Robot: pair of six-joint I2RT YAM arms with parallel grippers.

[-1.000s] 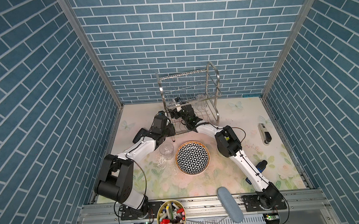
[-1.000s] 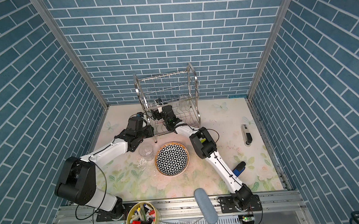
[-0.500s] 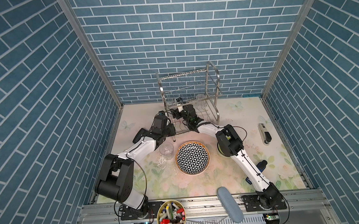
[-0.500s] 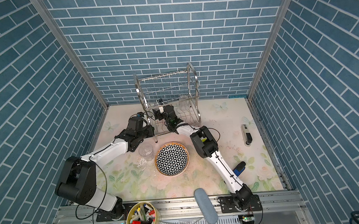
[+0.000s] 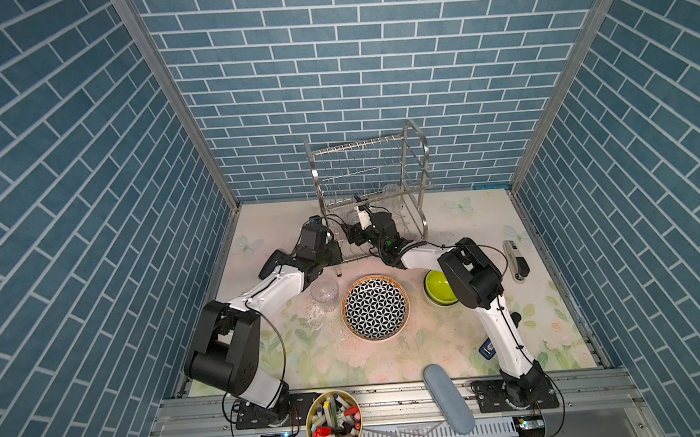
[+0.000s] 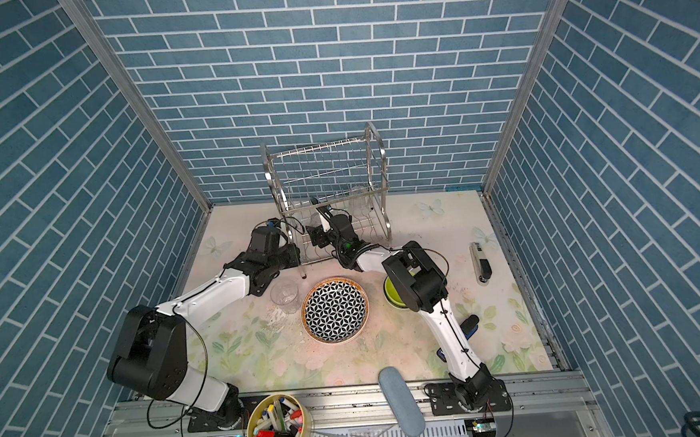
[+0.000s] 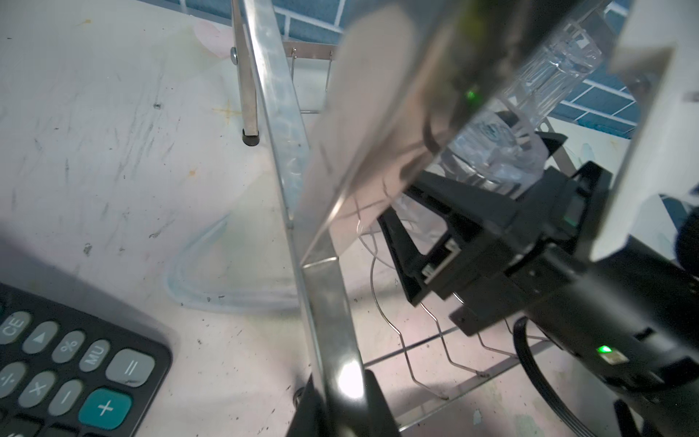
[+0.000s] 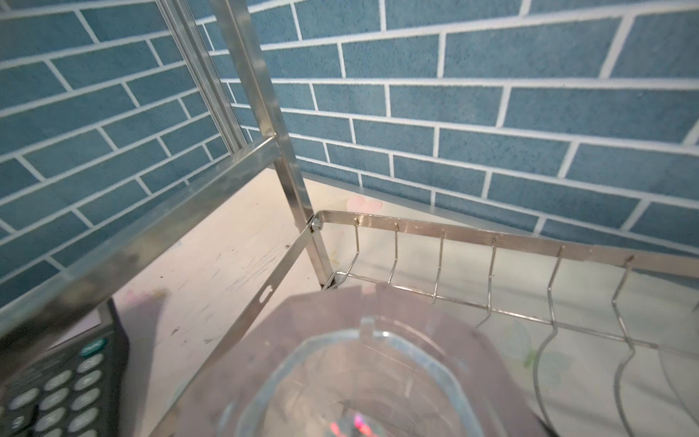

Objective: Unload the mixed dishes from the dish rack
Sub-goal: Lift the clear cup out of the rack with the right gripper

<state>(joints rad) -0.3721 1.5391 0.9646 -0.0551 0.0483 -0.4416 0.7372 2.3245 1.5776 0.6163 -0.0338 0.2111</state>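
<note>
Next, I pull the tumbler [image 8: 364, 386] out with my right gripper and pass it to my left gripper, because the open space [image 5: 305, 333] beside the star-patterned plate is closer to my left gripper.
The dish rack [image 5: 412, 141] [image 6: 372, 139] stands at the back of the table. My left gripper [image 7: 340, 408] is shut on its front-left frame bar [image 7: 325, 302], near the leg [image 5: 338, 270]. My right gripper [image 5: 359, 223] [image 6: 319, 223] reaches into the lower tier and is shut on a clear glass tumbler [image 7: 495, 151] [image 8: 359, 386]; its fingers are hidden in the right wrist view. A second tumbler [image 5: 392, 192] stands further right in the rack. On the table are a third tumbler [image 5: 324, 291], the star-patterned plate [image 5: 375, 307] and a lime bowl [image 5: 438, 287].
A calculator [image 7: 68, 363] lies on the table just left of the rack. A stapler [image 5: 515, 259] lies at the right. A grey-blue case [image 5: 448, 392] and a tub of markers [image 5: 334, 426] sit at the front rail. Brick walls close in on three sides.
My right gripper has moved back toward the front and right in the rack's lower tier and its jaws have narrowed slightly round the tumbler. The left arm has not moved.
</note>
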